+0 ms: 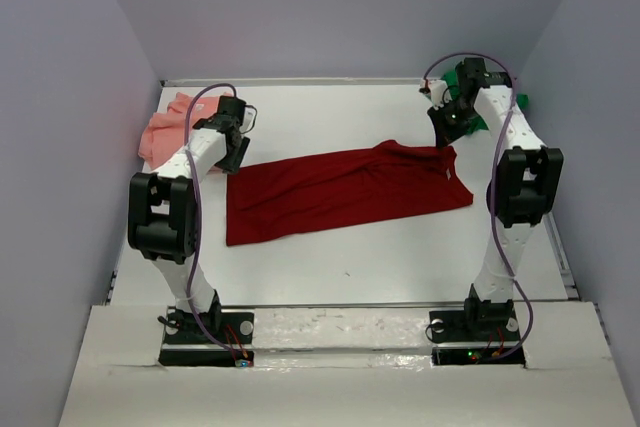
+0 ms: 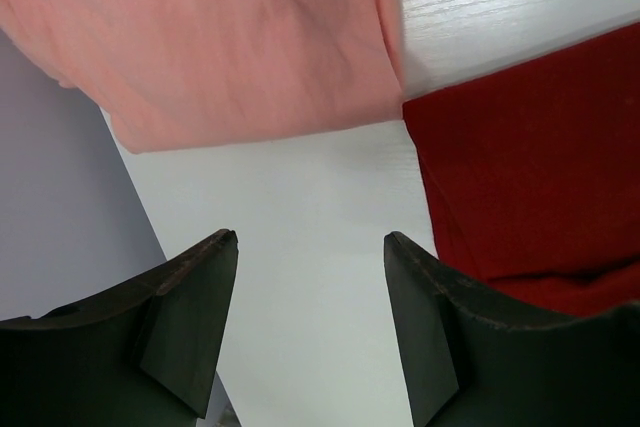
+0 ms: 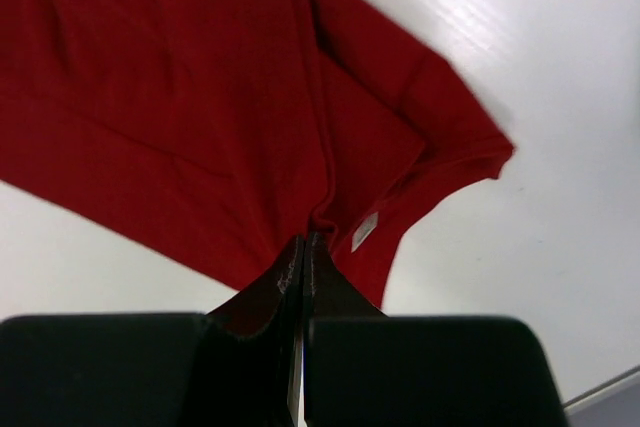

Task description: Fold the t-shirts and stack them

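Observation:
I should continue moving my right gripper toward the front edge [image 1: 430,214], because its fingers hold the dark red t-shirt's flap [image 3: 290,177] and the cloth ahead is flat. I should let go past that edge.
The dark red t-shirt [image 1: 340,192] lies spread lengthwise across the middle of the table. My right gripper [image 1: 443,125] is at its right end, shut on the cloth by the collar and white label, and it also shows in the right wrist view [image 3: 305,237]. The shirt [image 3: 200,117] puckers toward the tips. The salmon pink t-shirt [image 1: 165,132] lies bunched at the back left. My left gripper [image 1: 237,152] is open and empty over bare table [image 2: 310,237], between the pink shirt [image 2: 220,37] and the red shirt's left end [image 2: 530,177]. The bright green t-shirt [image 1: 478,121] is mostly hidden behind the right arm.
Grey walls [image 1: 70,147] enclose the table on the left, back and right. The pink shirt lies against the left wall and the green shirt is in the back right corner. The white table [image 1: 350,267] runs to a raised ledge at the front.

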{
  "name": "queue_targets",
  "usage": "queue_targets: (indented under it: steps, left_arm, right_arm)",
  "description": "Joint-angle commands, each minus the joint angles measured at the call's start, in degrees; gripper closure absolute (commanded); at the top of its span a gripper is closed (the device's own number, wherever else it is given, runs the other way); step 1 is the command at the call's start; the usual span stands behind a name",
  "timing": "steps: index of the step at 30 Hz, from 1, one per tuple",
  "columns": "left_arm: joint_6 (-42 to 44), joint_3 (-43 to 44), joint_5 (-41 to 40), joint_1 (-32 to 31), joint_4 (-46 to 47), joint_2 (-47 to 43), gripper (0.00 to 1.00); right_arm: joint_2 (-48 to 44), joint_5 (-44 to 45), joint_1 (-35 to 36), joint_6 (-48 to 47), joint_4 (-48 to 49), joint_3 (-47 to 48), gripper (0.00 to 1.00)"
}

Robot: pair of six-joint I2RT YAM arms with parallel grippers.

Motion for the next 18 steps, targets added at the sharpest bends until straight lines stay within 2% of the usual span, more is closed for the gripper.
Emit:
queue_targets:
  steps: [1, 8, 15, 18]
  left_arm:
    - [0.3, 1.8, -1.2, -0.6, -0.7, -2.6, 0.28]
    - [0.2, 2.3, -1.3, -1.6, -0.7, -2.1, 0.28]
    - [0.4, 1.8, -1.6, -2.2, -0.7, -2.6, 0.28]
    - [0.4, 1.4, -1.7, -2.3, -0.7, -2.9, 0.28]
  right_arm:
    - [-5.6, -4.8, -0.2, -1.5, -6.1, -0.7, 1.00]
    - [-10.8, -7.5, -0.2, -2.4, -9.0, -4.1, 1.00]
    - [-13.0, -7.2, -0.2, -4.5, -13.7, -6.9, 1.00]
    - [-14.1, -5.5, -0.2, -4.7, -12.7, -10.5, 1.00]
